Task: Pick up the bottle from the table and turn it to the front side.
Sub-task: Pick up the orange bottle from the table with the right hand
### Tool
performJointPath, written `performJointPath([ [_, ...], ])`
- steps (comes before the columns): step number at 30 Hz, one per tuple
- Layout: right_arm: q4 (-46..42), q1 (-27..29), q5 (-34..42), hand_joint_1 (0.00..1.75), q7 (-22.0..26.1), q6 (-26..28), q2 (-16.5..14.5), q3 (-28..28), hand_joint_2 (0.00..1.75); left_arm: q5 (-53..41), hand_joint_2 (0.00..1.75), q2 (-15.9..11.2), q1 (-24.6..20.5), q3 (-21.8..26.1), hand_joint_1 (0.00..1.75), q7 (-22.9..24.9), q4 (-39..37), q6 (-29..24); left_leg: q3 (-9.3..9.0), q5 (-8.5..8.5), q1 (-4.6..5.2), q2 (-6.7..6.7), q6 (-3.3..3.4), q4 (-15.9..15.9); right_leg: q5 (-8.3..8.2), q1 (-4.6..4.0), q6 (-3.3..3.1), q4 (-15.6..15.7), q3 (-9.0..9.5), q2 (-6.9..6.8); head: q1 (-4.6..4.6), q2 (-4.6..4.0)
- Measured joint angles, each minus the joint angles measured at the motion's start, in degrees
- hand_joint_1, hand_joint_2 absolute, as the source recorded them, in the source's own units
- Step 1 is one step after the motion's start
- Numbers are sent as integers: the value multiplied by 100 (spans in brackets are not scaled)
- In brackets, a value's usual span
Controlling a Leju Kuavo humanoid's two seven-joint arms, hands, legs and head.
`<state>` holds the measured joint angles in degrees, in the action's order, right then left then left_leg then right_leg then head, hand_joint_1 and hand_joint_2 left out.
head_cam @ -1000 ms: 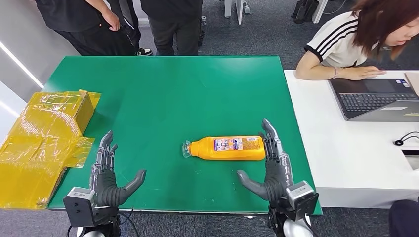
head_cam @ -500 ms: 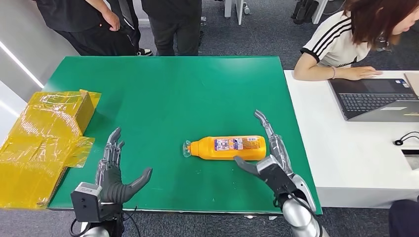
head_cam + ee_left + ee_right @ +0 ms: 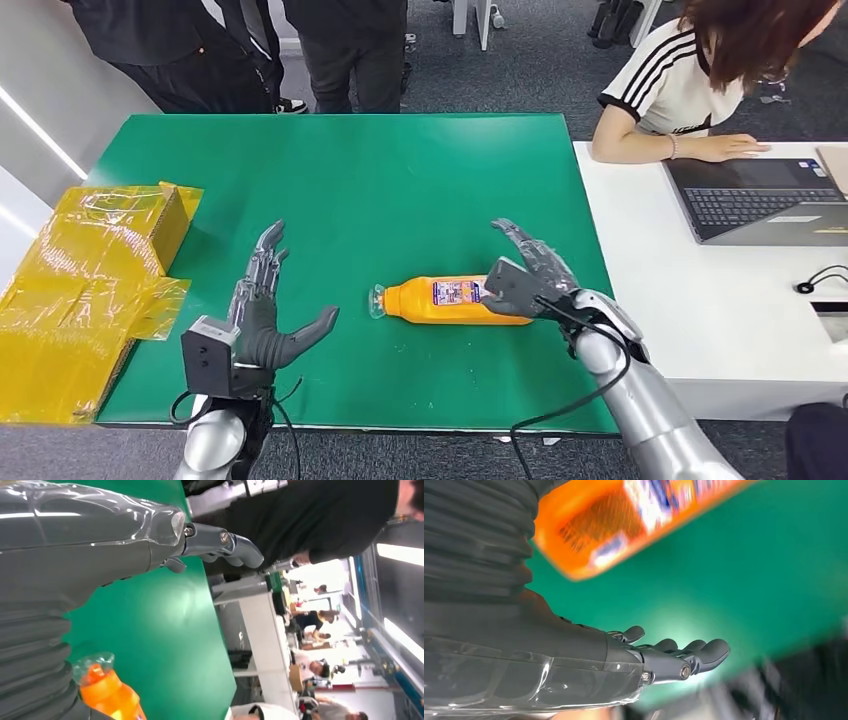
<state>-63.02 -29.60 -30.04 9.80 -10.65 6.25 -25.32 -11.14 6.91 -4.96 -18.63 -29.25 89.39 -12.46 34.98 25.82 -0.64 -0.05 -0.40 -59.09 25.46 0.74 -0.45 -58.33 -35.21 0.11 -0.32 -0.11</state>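
Small print panels [image 3: 457, 292] are facing up on the orange bottle [image 3: 452, 300], so I expect its big front label to be hidden underneath until I turn it.
An orange bottle [image 3: 450, 299] with a printed label lies on its side on the green table [image 3: 400, 190], its clear cap end pointing left. My right hand [image 3: 525, 276] is over the bottle's base end, fingers spread and thumb on the near side, not closed around it. The right wrist view shows the bottle [image 3: 634, 520] blurred beside the palm, with the fingers [image 3: 684, 655] stretched out straight. My left hand [image 3: 262, 318] is open above the table, a short way left of the cap. The left wrist view shows the bottle's cap end [image 3: 105, 687] past the hand [image 3: 100, 555].
A yellow wrapped box [image 3: 95, 270] stands at the table's left edge. A white table [image 3: 700, 330] adjoins on the right, with a laptop [image 3: 760, 200] and a seated person [image 3: 700, 90]. People [image 3: 250, 50] stand at the far edge.
My right hand has swung forward and left, from beside the bottle's base to over it. My left hand has risen and moved forward towards the bottle. The bottle lies where it was.
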Motion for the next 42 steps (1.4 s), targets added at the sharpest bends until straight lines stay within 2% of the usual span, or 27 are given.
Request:
performJointPath([
  [3,816,-611,11,0,149,-788,-5,-430,175,9,175,41,-214,-38,0,82,-139,128,0,-6,0,-5,6,-1,-2,0,0,0,1,-6,1,0],
  [6,1440,-1054,-15,0,231,-1278,-32,-856,175,33,175,60,-379,-86,0,110,-268,215,2,-6,0,-7,6,-1,-2,0,-1,-1,0,-8,0,0],
  [13,2477,-1821,-66,0,202,-1899,-151,-1639,175,133,175,89,-632,-132,0,213,-509,316,3,-5,0,-5,6,-1,-1,0,0,-1,-2,-5,-1,0],
  [16,2716,-2030,-66,0,197,-2023,-196,-1844,175,221,175,89,-675,-138,0,231,-573,341,3,-6,0,-6,6,-1,-1,0,0,-1,-2,-5,-1,0],
  [23,3101,-2600,61,0,57,-2723,-290,-2421,175,957,175,76,-706,-139,0,285,-657,617,3,-6,0,-5,6,-1,-2,0,0,-1,-2,-4,-1,0],
  [26,3167,-2778,92,0,18,-2776,-332,-2636,175,1122,175,62,-728,-139,0,320,-660,689,3,-6,0,-5,6,-1,-1,0,0,-2,-1,-5,-1,0],
  [30,3179,-2864,-22,0,-92,-2411,-352,-2976,175,1240,175,34,-740,-138,0,355,-660,743,3,-6,0,-5,6,-1,-1,0,0,-1,-1,-5,-1,0],
  [42,3242,-2788,-237,0,-264,-1885,-352,-3727,175,1334,175,33,-721,-137,0,361,-676,861,3,-6,0,-6,6,-1,-1,0,0,0,-2,-5,-1,0],
])
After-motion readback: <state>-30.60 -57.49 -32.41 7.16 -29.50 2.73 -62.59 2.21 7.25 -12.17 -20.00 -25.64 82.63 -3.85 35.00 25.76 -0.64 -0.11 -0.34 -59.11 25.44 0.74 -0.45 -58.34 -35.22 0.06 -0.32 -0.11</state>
